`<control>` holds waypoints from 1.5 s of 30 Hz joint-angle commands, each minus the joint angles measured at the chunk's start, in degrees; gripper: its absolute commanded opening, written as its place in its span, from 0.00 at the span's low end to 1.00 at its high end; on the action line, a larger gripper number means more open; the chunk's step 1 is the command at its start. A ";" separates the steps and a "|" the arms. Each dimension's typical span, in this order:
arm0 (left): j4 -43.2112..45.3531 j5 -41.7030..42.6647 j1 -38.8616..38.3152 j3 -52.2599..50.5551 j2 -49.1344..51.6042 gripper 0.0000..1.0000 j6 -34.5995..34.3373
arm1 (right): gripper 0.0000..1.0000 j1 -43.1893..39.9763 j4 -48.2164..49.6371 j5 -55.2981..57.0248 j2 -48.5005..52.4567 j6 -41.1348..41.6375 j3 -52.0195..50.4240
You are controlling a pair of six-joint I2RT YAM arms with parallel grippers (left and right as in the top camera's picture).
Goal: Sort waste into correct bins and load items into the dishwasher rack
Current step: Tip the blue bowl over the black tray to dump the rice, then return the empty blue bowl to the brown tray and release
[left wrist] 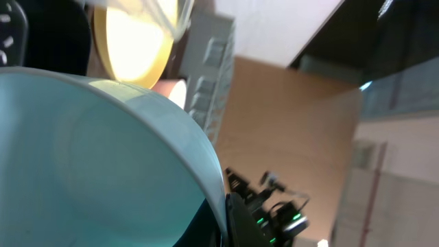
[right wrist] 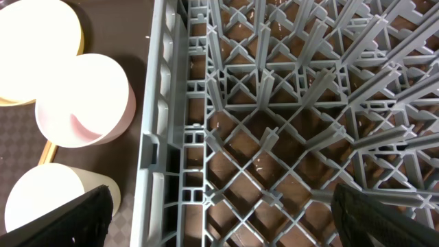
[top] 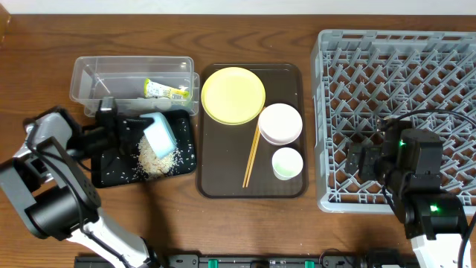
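My left gripper should keep moving to the free spot (top: 225, 152) beside the chopsticks and release the light-blue bowl there, as the rice is out on the black tray (top: 155, 161).
My left gripper (top: 143, 123) is shut on the rim of the light-blue bowl (top: 160, 134), held tilted over the flat black tray (top: 111, 175). A pile of white rice scraps (top: 155, 158) lies on that tray. The bowl fills the left wrist view (left wrist: 89, 158). The yellow-green wrapper (top: 166, 90) lies in the clear tub (top: 89, 74). The yellow plate (top: 233, 94), pinkish-white bowl (top: 280, 123), white cup (top: 287, 163) and chopsticks (top: 251, 156) sit on the brown tray (top: 216, 186). My right gripper (top: 357, 160) is open and empty over the grey rack's (top: 394, 59) left edge. The tissue is in the clear tub.
The brown serving tray lies between the black tray and the rack. In the right wrist view the rack's wall (right wrist: 154, 137) stands right beside the pinkish-white bowl (right wrist: 82, 99) and the cup (right wrist: 48, 195). Stray rice grains dot the black tray.
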 commanded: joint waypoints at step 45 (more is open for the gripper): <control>31.85 -68.04 -63.47 5.38 -16.00 0.65 -35.98 | 0.99 -0.68 -0.20 -0.37 0.00 0.26 1.27</control>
